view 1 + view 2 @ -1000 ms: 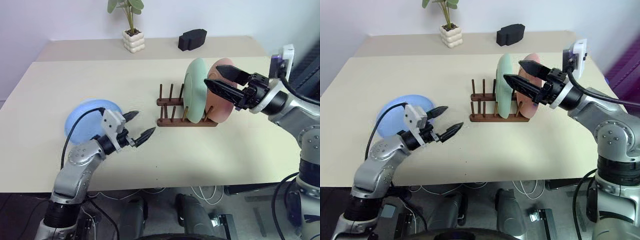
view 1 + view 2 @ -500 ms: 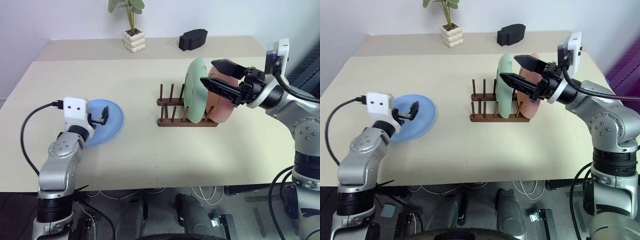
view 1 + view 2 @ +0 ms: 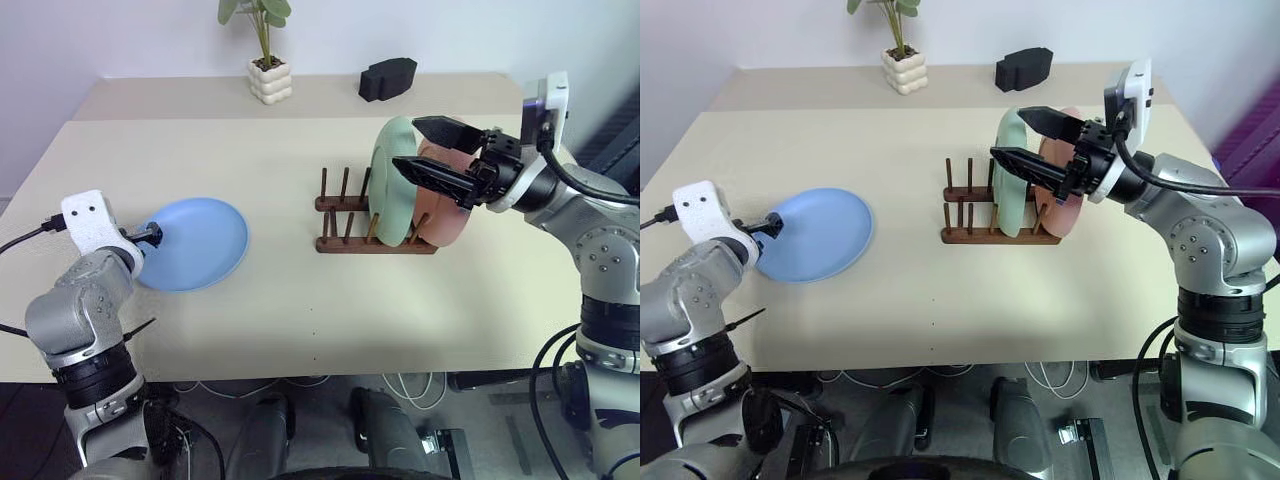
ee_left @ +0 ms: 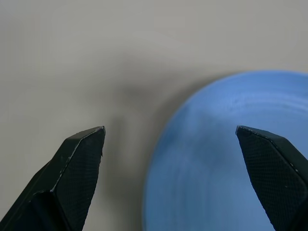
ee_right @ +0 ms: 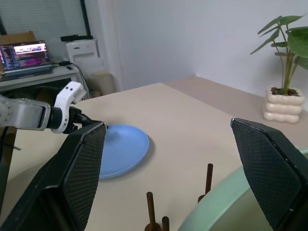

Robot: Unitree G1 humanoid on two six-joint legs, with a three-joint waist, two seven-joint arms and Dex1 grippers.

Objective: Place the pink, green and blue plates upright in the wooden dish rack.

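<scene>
The blue plate point(image 3: 200, 243) is lying flat, far away from the rack and my right gripper. So next my left gripper picks it up by the plate's rim point(image 4: 155, 156) and passes it over.
The blue plate point(image 3: 195, 243) lies flat on the table at the left. My left gripper point(image 3: 150, 234) sits low at its left rim and is open. In the left wrist view one fingertip point(image 4: 269, 154) is over the blue plate point(image 4: 226, 163) and the other over bare table. The green plate point(image 3: 393, 180) and the pink plate point(image 3: 447, 215) stand upright in the wooden dish rack point(image 3: 345, 215), at its right end. My right gripper point(image 3: 405, 143) hovers open over their tops, holding nothing.
A potted plant point(image 3: 266, 75) and a black block point(image 3: 386, 78) stand at the back of the table point(image 3: 300, 300). The rack's left pegs point(image 3: 333, 185) are free. A laptop point(image 5: 26, 53) rests on a desk beyond the table's left side.
My left arm has swung out to the left and its gripper has turned from pointing across the table to facing the blue plate's left rim. The right gripper has stayed nearly still.
</scene>
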